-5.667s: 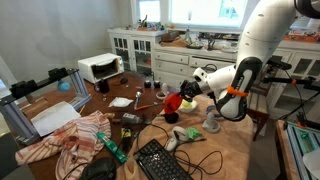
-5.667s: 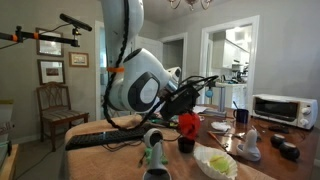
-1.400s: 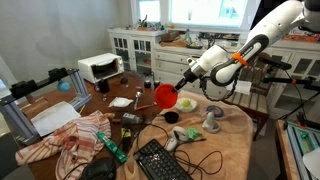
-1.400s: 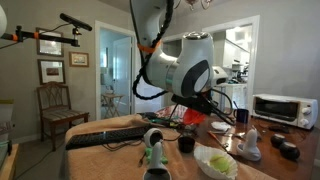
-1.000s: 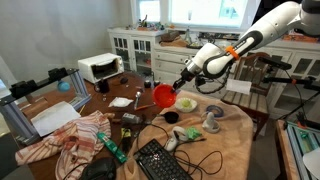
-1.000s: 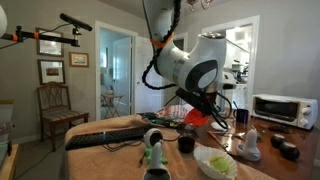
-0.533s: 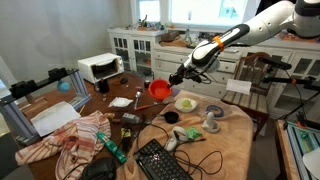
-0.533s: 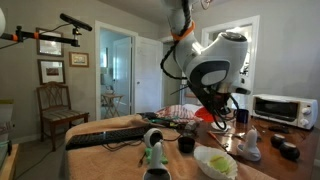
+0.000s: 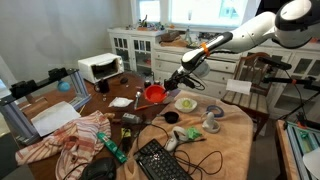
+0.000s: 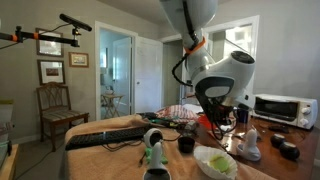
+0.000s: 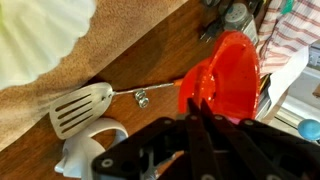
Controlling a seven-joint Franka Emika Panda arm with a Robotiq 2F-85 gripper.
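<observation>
The red bowl point(image 9: 154, 93) is hanging over open wood point(image 9: 153, 108), clear of the pale bowl, so the robot's gripper should go on lowering it until the red bowl's base sits on the wood, then let go of the red bowl's rim.
My gripper point(image 9: 166, 87) is shut on the rim of a red bowl point(image 9: 154, 94) and holds it above the wooden table point(image 9: 125, 92). In the wrist view the red bowl point(image 11: 230, 72) hangs from my fingertips point(image 11: 196, 103), its open mouth turned sideways. Below it on the table lie a metal slotted spatula point(image 11: 82, 108) and two small metal pieces point(image 11: 90, 150). In an exterior view the red bowl shows only partly under my arm. A pale bowl point(image 9: 186, 102) stands on the tan mat in front of the red bowl.
A toaster oven point(image 9: 99, 67), a striped cloth point(image 9: 72, 137), a keyboard point(image 9: 161, 161), a green packet point(image 9: 111, 147), a dark cup point(image 9: 171, 117) and white controllers point(image 9: 212, 122) crowd the table. A chair point(image 9: 255, 85) stands at its far side.
My arm has stretched out and carried the red bowl away from the tan mat toward the table's wooden middle, lowering it somewhat. The grip on the red bowl is unchanged.
</observation>
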